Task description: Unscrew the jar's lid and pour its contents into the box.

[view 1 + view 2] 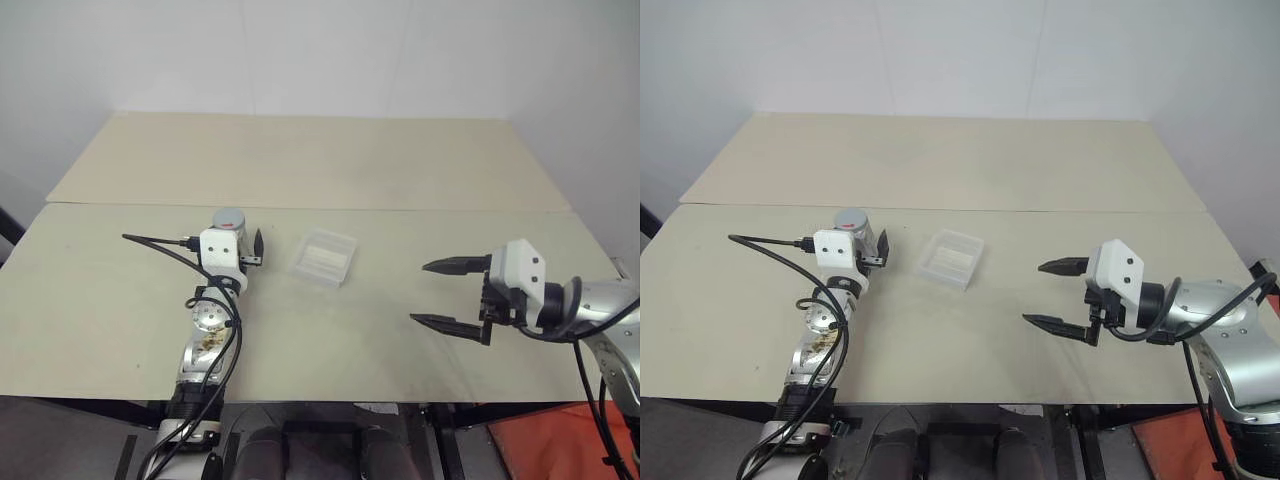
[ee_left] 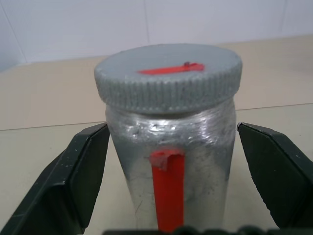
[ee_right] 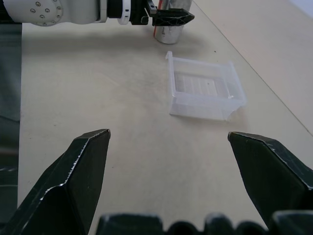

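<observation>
The red strip's top end (image 2: 167, 157) stops before the jar's grey ribbed lid (image 2: 168, 81), so when I unscrew the lid, it will come off whole, leaving the red strip behind.
The jar (image 2: 168, 166) stands upright on the table, silvery with a red strip down its side. Its grey ribbed lid (image 2: 168, 78), marked with a red stripe, is screwed on. The contents are hidden inside. My left gripper (image 2: 172, 132) is open around the jar's body, one finger close against its wall and the other a small gap away. The clear plastic box (image 1: 324, 256) lies just right of the jar and looks empty. My right gripper (image 1: 420, 292) hovers open above the table, well to the right of the box, holding nothing and pointing left toward it.
The table (image 1: 330, 160) is two pale boards joined by a seam running across behind the jar. A black cable (image 1: 155, 240) loops out from my left wrist over the table's left part. A white wall rises behind the far edge.
</observation>
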